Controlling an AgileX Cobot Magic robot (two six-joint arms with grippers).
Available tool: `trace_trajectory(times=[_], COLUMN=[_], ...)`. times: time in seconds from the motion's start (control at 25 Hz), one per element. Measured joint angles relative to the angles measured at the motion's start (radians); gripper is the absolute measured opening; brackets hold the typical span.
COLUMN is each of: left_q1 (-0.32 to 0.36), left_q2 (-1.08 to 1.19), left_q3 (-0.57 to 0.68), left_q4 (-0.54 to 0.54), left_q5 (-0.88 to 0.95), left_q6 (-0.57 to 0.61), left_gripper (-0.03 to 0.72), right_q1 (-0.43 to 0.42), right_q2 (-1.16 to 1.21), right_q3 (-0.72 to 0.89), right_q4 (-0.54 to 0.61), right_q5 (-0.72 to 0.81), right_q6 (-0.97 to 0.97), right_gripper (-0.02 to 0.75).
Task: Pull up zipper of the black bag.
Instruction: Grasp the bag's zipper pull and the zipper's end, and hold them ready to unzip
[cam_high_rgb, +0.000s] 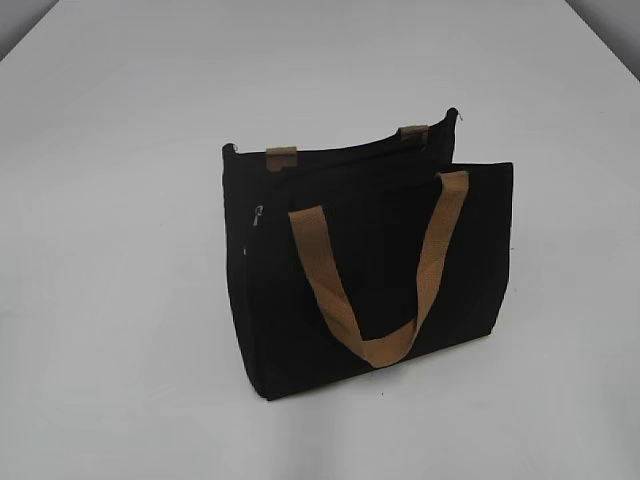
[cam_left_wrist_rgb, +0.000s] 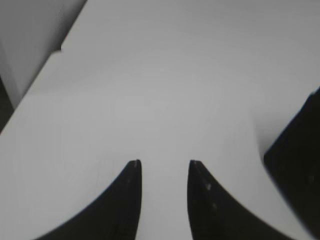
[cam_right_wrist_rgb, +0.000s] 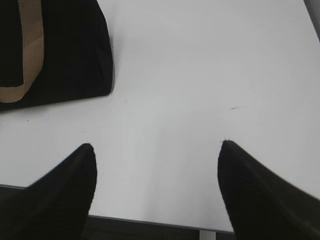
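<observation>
The black end (cam_high_rgb: 248, 238) of the zipper will stretch out from the bag when I pull it with my left gripper, because it hangs with the silvery zipper pull (cam_high_rgb: 258, 214) over the black bag's side.
The black bag (cam_high_rgb: 370, 270) stands upright in the middle of the white table, its tan strap handle (cam_high_rgb: 385, 290) hanging down its front. A small silvery zipper pull (cam_high_rgb: 258, 214) sits on the bag's left side near the top. Neither gripper shows in the exterior view. My left gripper (cam_left_wrist_rgb: 164, 162) is open and empty over bare table, with an edge of the bag (cam_left_wrist_rgb: 300, 165) at the right. My right gripper (cam_right_wrist_rgb: 156, 146) is wide open and empty near the table's front edge, with the bag's corner (cam_right_wrist_rgb: 65, 55) and tan strap (cam_right_wrist_rgb: 27, 45) at the upper left.
The white table (cam_high_rgb: 120, 300) spreads around the bag on all sides. Its front edge (cam_right_wrist_rgb: 150, 220) shows in the right wrist view and a far corner edge (cam_left_wrist_rgb: 60, 50) shows in the left wrist view.
</observation>
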Motion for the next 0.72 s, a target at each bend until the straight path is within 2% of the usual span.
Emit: trace_trajectory(times=[0.16,0.32,0.52,0.72], left_q1=[0.000,0.000,-0.009,-0.141], left_q2=[0.100,0.307,0.648,1.011], left_q3=[0.003,0.026,0.029,0.030], left_q4=[-0.040,-0.168,-0.201,-0.120], left_q5=[-0.305,-0.602,-0.918,-1.184], left_q6=[0.000,0.000,0.000,0.000], left_gripper=[0.240,0.240,0.240,0.240], right_q1=[0.027,0.042,0.080,0.120], right_q2=[0.092,0.207,0.289,0.402], right_q3=[0.000,-0.010,-0.026,-0.028], right_q4=[0.012,0.014,0.025,0.033], right_q5=[-0.004,-0.026,-0.219,-0.409], right_q6=[-0.001,-0.020,-0.040,-0.047], right_gripper=[0.581,0.581,0.581,0.578])
